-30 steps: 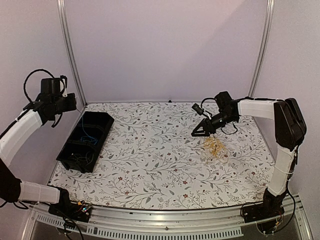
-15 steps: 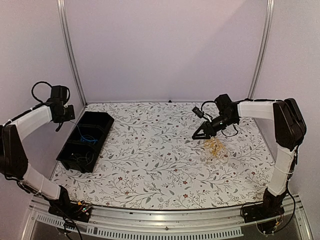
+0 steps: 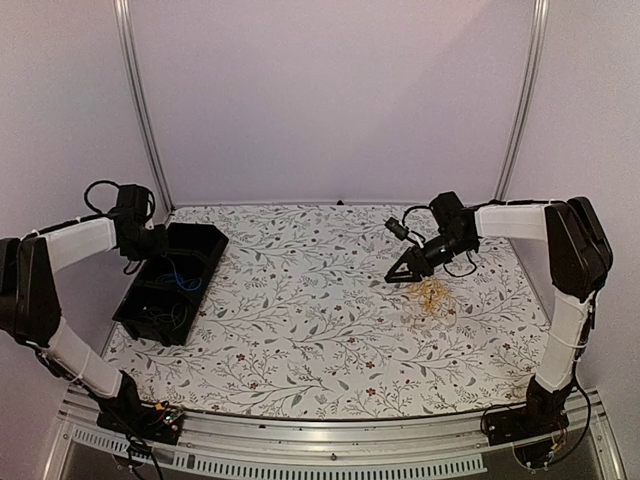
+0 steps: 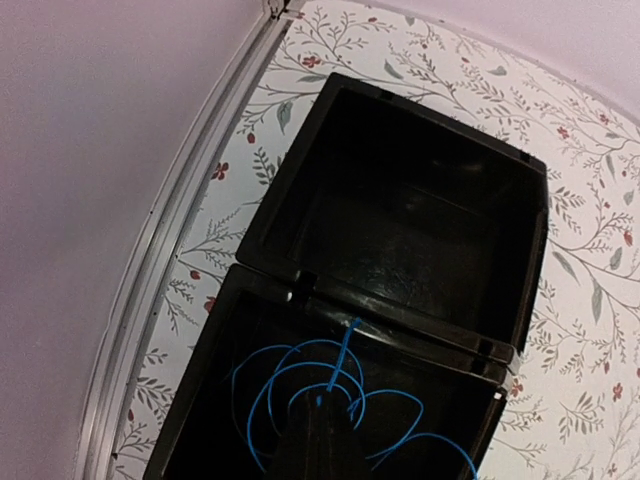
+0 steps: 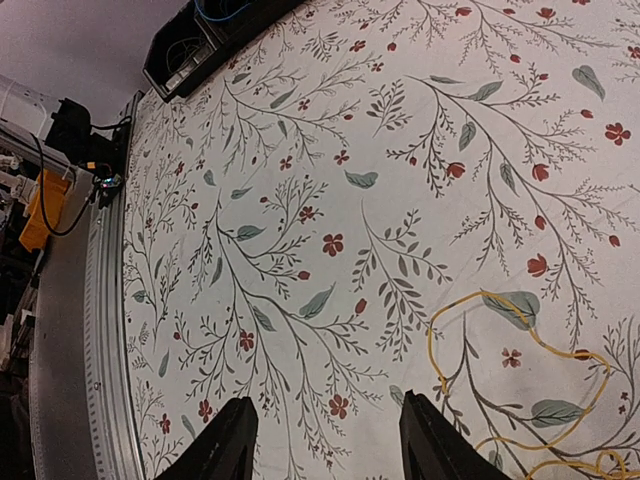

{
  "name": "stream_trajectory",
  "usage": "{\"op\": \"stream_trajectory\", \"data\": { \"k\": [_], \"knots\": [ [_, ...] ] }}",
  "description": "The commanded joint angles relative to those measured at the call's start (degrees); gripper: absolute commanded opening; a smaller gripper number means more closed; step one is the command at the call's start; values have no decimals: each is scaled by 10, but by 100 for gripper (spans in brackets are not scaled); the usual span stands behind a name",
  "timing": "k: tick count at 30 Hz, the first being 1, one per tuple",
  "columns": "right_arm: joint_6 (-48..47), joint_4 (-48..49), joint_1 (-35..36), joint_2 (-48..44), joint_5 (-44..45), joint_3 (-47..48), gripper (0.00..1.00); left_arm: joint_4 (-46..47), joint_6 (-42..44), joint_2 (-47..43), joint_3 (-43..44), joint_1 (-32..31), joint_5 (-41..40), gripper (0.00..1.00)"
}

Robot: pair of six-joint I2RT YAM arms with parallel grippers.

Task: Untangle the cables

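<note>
The blue loops (image 3: 182, 281) lie inside the bin's middle section (image 3: 168, 277) under my left gripper, so I should keep lowering the blue piece of cable until it joins them, then release.
A loose tangle of thin yellow cables (image 3: 432, 295) lies on the flowered cloth at the right. My right gripper (image 3: 405, 270) hovers just left of it, open and empty. In the right wrist view one yellow strand (image 5: 431, 338) curls beside the right fingertip (image 5: 432, 440). Blue cables (image 3: 178, 277) lie coiled in the black bin (image 3: 215, 232) at the left. My left gripper (image 3: 160, 240) is over the bin. In the left wrist view it (image 4: 322, 410) is shut on a blue strand (image 4: 345, 360) above the blue loops (image 4: 262, 395).
The bin's far compartment (image 4: 400, 230) holds nothing; a divider (image 4: 400, 318) separates it from the one with the blue loops. A metal rail (image 4: 170, 260) runs along the cloth's left edge. Upright frame posts (image 3: 140, 100) stand at the back corners.
The left arm has swung down from high at the left wall to the bin's far end. The right gripper has crept slightly lower toward the yellow tangle, still open.
</note>
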Motion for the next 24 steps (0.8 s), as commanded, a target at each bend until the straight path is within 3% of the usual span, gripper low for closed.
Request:
{"op": "stream_trajectory", "data": {
  "k": [1,8,18,24],
  "knots": [
    [-4,7,-2,-13,-12,-7,53,-8,-9,16,-18,-12,27,0],
    [-6,4,-3,-11,-12,-5,53,-44,-13,59,-10,-28,19,0],
    [-7,4,-3,-11,-16,-8,53,-98,-23,72,1,-26,-54,0],
    [-14,-3,-3,-11,-14,-6,53,-160,-33,84,67,-29,-47,25]
  ]
}}
